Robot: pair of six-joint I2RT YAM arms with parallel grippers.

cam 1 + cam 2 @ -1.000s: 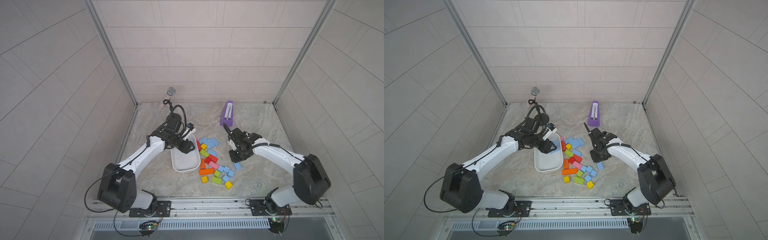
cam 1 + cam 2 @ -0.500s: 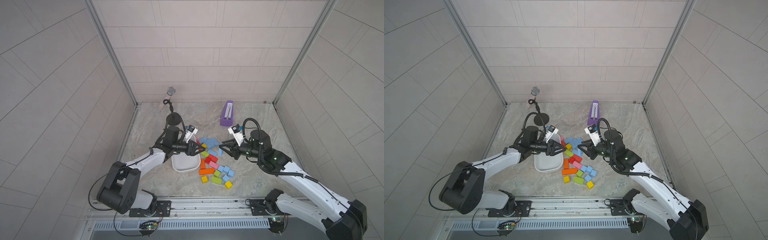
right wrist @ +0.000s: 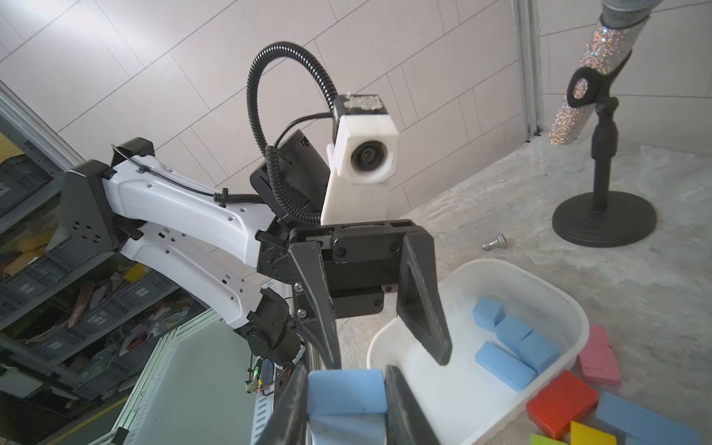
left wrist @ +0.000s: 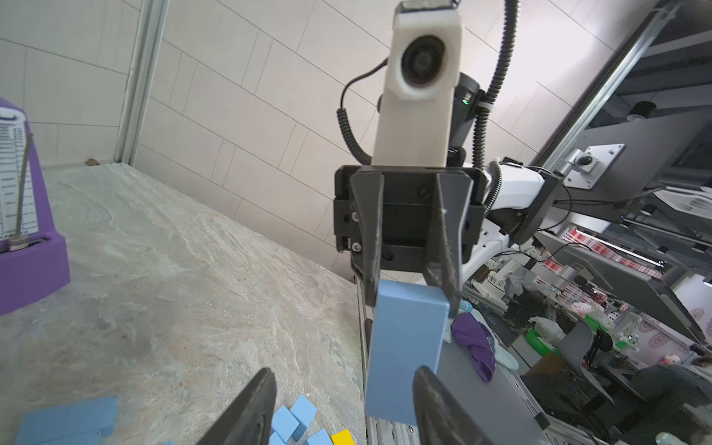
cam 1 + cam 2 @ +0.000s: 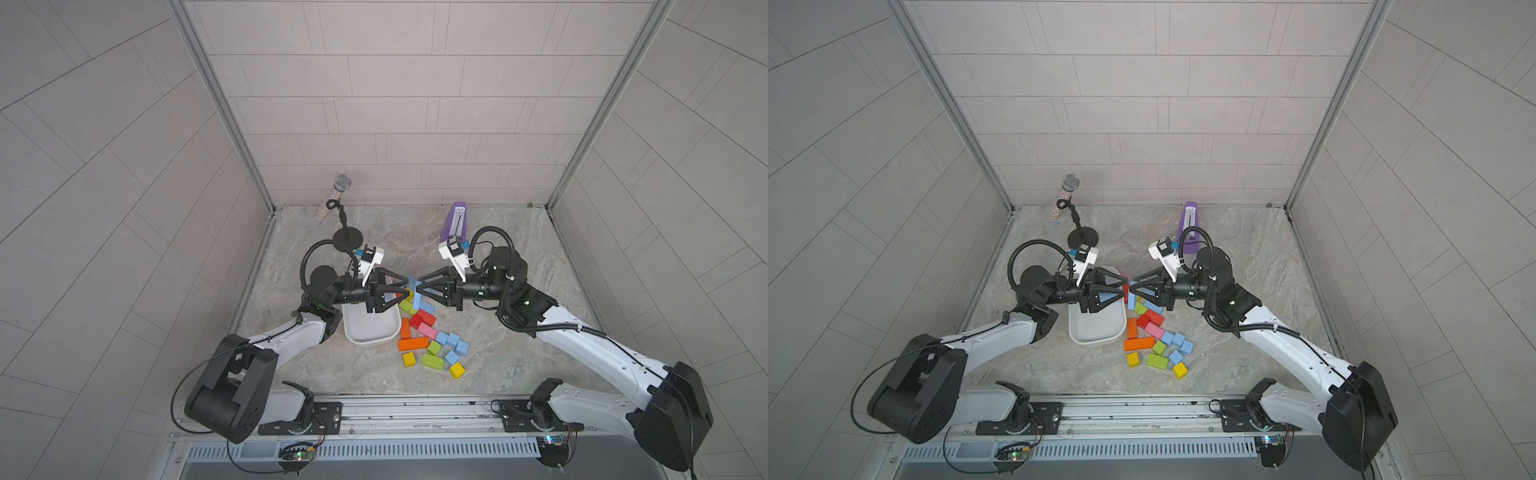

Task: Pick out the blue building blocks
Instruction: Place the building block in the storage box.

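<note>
I should close my left gripper on the loose end (image 4: 395,389) of my right gripper's blue block and take the block to the white tray (image 5: 372,325), because the tray lies under my left gripper.
My right gripper (image 3: 346,381) is shut on a long blue building block (image 3: 346,389), held in the air above the pile. My left gripper (image 4: 343,371) faces it tip to tip, and its fingers (image 4: 250,408) stand open. The free end of that block (image 4: 404,346) reaches between them, close beside one finger. In both top views the two grippers (image 5: 405,290) (image 5: 1131,286) meet over the white tray's (image 5: 368,336) far corner. Several blue blocks (image 3: 508,339) lie in the tray (image 3: 570,308). More blue blocks (image 5: 451,338) (image 5: 1179,338) lie loose on the table.
Red (image 5: 424,318), pink (image 5: 430,331), orange (image 5: 412,343), green (image 5: 432,360) and yellow (image 5: 456,369) blocks lie mixed in beside the tray. A purple metronome (image 5: 455,220) stands at the back. A microphone (image 5: 343,195) on a black stand is at the back left, with a small metal piece (image 3: 494,242) near its base.
Both arms rose from the table and swung toward each other until their tips met. The right one brought the blue block up. The left jaws opened a little wider.
</note>
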